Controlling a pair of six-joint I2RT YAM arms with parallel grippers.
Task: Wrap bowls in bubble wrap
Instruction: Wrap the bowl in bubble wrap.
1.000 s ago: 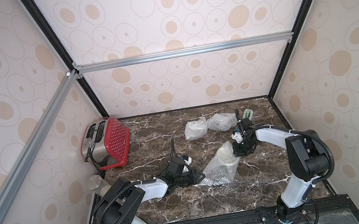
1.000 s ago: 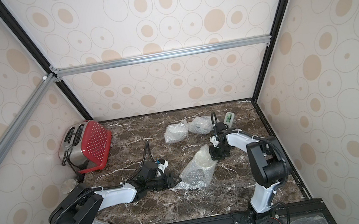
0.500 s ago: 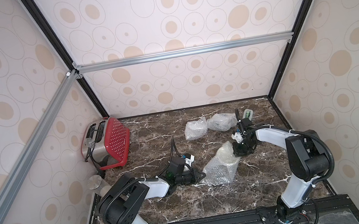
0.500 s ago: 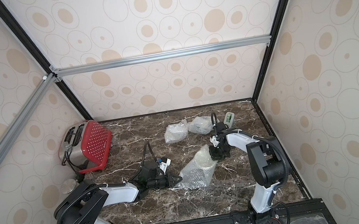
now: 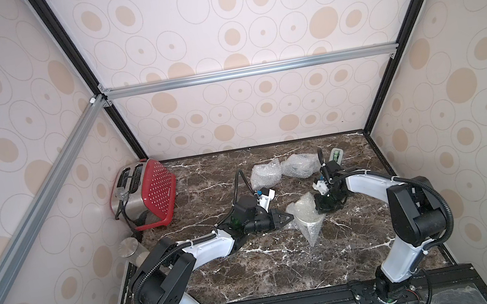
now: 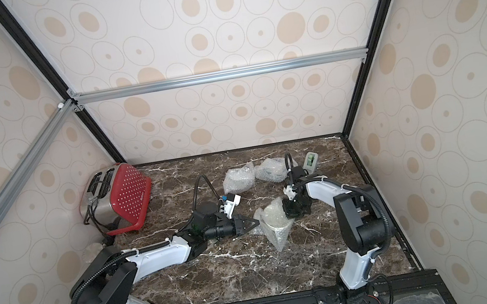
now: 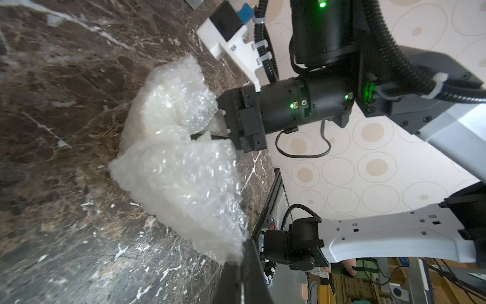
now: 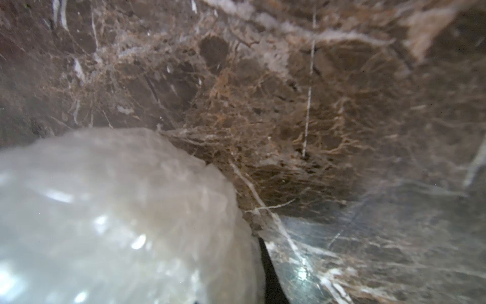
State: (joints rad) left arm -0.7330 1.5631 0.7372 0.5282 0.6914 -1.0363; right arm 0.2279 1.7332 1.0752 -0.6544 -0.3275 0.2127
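The robot's right gripper pins the sheet at the bowl's rim (image 5: 314,203), so the left gripper should now pull the sheet's edge over until it gets to that rim (image 5: 311,202), then let go.
A cream-white bowl (image 5: 307,215) (image 6: 274,219) stands mid-table, half covered by a clear sheet of bubble wrap (image 5: 312,234) (image 7: 181,171). My left gripper (image 5: 288,217) (image 6: 256,222) (image 7: 243,248) is raised at the bowl's left side, shut on the sheet's edge. My right gripper (image 5: 326,205) (image 6: 293,211) comes down on the bowl's right rim, shut on it through the film. Only one dark finger (image 8: 271,276) shows beside the covered bowl (image 8: 113,223). Two cloudy bubble-wrap bundles (image 5: 265,174) (image 5: 300,165) lie behind; what they hold is hidden.
A red toaster (image 5: 147,198) stands in the back left corner, with a metal-lidded glass jar (image 5: 128,248) in front of it by the left wall. A small tape dispenser (image 5: 337,156) sits at the back right. The dark marble table (image 5: 254,273) is walled on three sides.
My left gripper has shut on the sheet's left edge and lifted it up and right towards the bowl. The right gripper has stayed on the rim.
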